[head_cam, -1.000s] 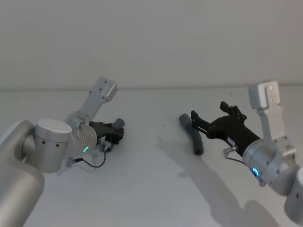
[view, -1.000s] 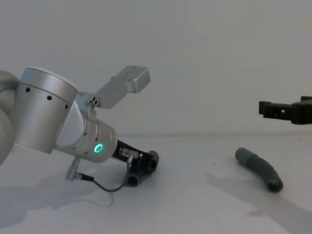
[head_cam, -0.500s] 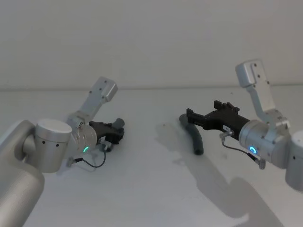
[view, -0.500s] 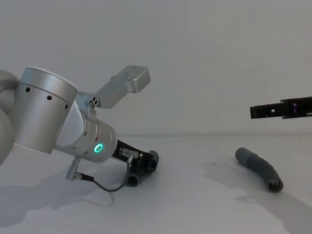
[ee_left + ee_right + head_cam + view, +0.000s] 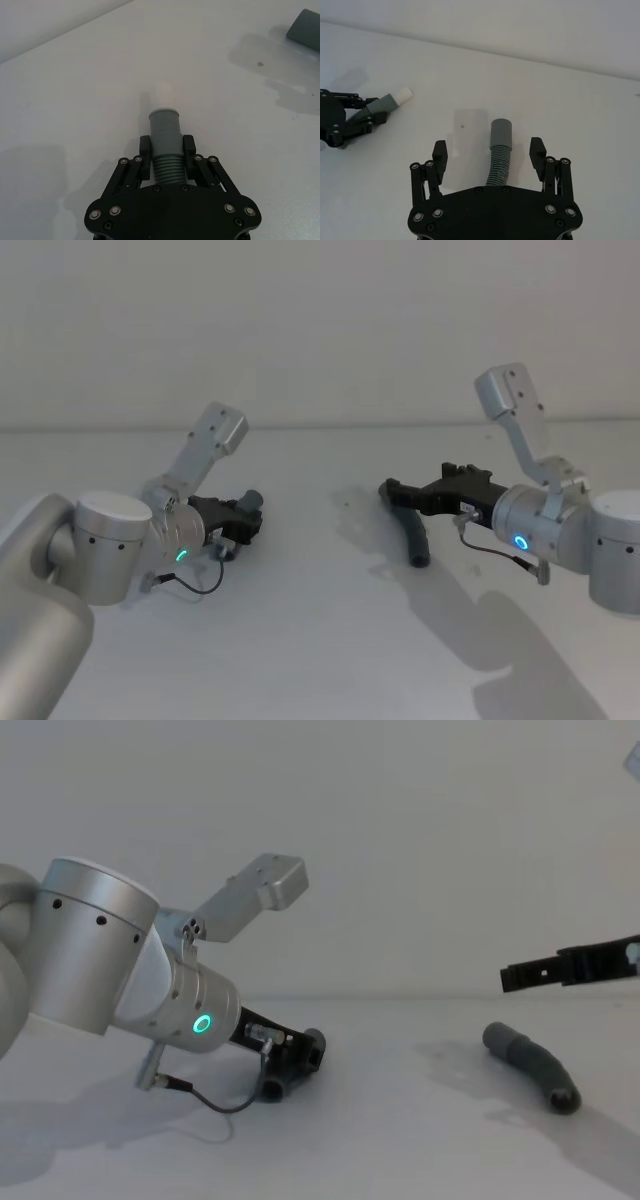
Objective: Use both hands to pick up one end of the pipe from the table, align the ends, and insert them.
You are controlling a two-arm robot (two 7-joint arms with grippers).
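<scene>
The other pipe piece's collar [image 5: 501,133] will slide over the white tip [image 5: 402,95] when the robot pushes, because the tip steps down narrower than the grey behind it.
My left gripper [image 5: 246,520] rests low on the white table [image 5: 320,650], shut on one pipe piece [image 5: 165,135]. That piece's whitish tip [image 5: 162,95] points forward past the fingers [image 5: 145,150]. The same gripper [image 5: 293,1062] sits at the left in the chest view. The other pipe piece [image 5: 414,533], dark grey and bent, lies loose on the table at the right. My right gripper [image 5: 489,150] hovers open over it. Its collar end [image 5: 500,132] shows between the spread fingers without touching them. From the side, the right gripper [image 5: 520,976] hangs above this piece [image 5: 532,1065].
The held piece with its white tip [image 5: 395,100] shows far off in the right wrist view. An end of the loose piece [image 5: 305,29] shows at the edge of the left wrist view. A plain wall stands behind the table.
My right gripper has swung left and lower, ending level over the loose pipe piece. The left gripper and its piece have not moved.
</scene>
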